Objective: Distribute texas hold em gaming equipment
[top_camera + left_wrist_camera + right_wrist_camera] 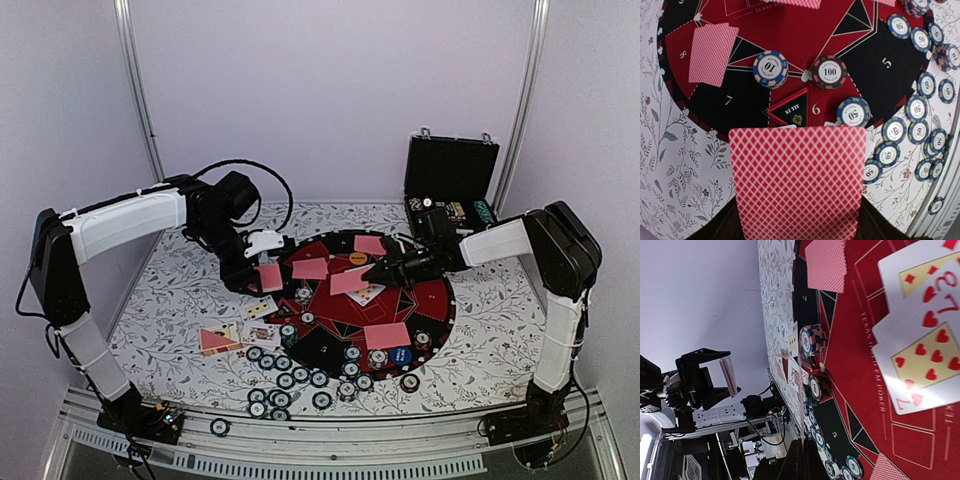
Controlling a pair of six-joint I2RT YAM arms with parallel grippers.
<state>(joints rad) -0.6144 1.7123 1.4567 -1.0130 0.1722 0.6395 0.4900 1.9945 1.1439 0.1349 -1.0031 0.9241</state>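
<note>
I should continue to move my right gripper down, as the red-backed card (350, 281) hangs back-up over the face-up cards, until it reaches their near edge (371, 293) and lets go there.
My left gripper (262, 277) is shut on a small stack of pink-red-backed playing cards (797, 182) at the left rim of the round mat (432, 300). In the left wrist view these cards show between its fingers. My right gripper (375, 272) hovers over the mat's middle, shut on a single red-backed card (350, 282). That card appears edge-on (812, 400) in the right wrist view. Three face-up heart and diamond cards (925, 340) lie on the mat below it. Face-down cards (387, 335) and striped chips (830, 72) lie on the mat.
Several poker chips (285, 380) are strewn along the mat's near-left rim and the table front. Face-up cards (220, 338) lie on the floral cloth at left. An orange disc (358, 258) and a blue disc (400, 355) sit on the mat. The open black case (450, 180) stands at back right.
</note>
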